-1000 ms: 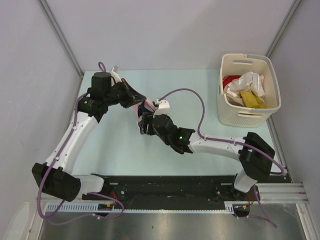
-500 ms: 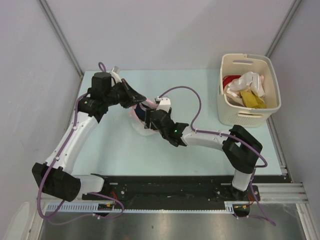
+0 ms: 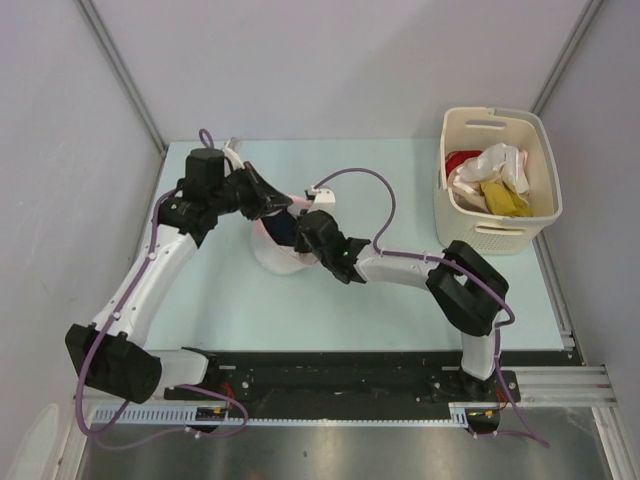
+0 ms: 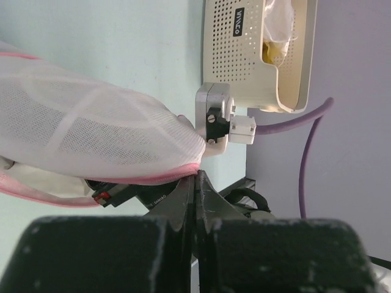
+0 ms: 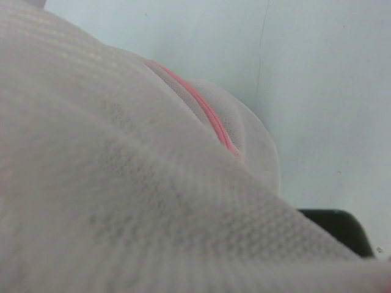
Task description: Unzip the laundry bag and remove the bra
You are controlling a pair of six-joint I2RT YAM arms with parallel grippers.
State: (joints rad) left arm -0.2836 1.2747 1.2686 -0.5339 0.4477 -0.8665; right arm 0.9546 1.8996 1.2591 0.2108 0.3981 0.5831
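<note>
The laundry bag is far over on my left gripper's side. Next, my right gripper pulls it toward the table's middle before it takes the bra.
The laundry bag lies left of the table's middle, white mesh with pink trim. My left gripper is shut on its pink rim and holds the mouth up. A dark navy patch of the bra shows inside the opening. My right gripper reaches into that opening from the right, its fingertips buried in the bag. In the right wrist view, mesh with a pink zipper line fills the picture and hides the fingers. What they hold cannot be seen.
A cream slotted basket with white, yellow and red clothes stands at the back right, also in the left wrist view as the basket. A purple cable loops above the right forearm. Grey walls close both sides.
My right arm has pushed left and further into the bag's mouth, and its jaws have gone from open to shut. The left gripper has kept its hold on the rim.
</note>
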